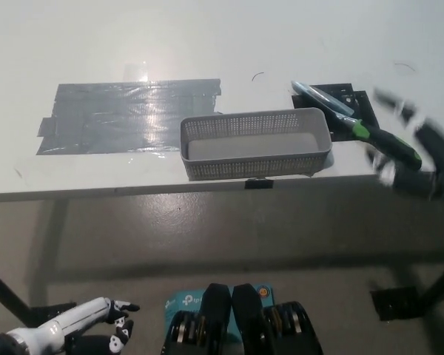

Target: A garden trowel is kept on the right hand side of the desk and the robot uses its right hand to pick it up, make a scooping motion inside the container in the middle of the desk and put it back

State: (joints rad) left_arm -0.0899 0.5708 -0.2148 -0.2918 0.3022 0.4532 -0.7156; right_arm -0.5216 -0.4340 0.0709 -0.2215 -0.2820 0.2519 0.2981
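I expect the garden trowel (361,130) to show a much wider side when I lift and turn it, because its metal blade is resting on its narrow edge (324,99).
The garden trowel (355,126) lies on the right side of the white desk (207,44), its metal blade pointing toward the back over a black mat (353,97) and its black and green handle toward the front right. My black right hand (422,159) is blurred at the desk's right edge, open, with fingers spread above and below the end of the handle; I cannot see whether they touch it. The grey mesh container (255,144) sits mid-desk near the front edge, just left of the trowel, and looks empty. My white left hand (78,322) rests open at the lower left, below the desk.
A patch of grey tape (126,115) covers the desk to the left of the container. The desk's front edge runs just below the container, with floor beneath. A black base (392,302) stands on the floor at the lower right.
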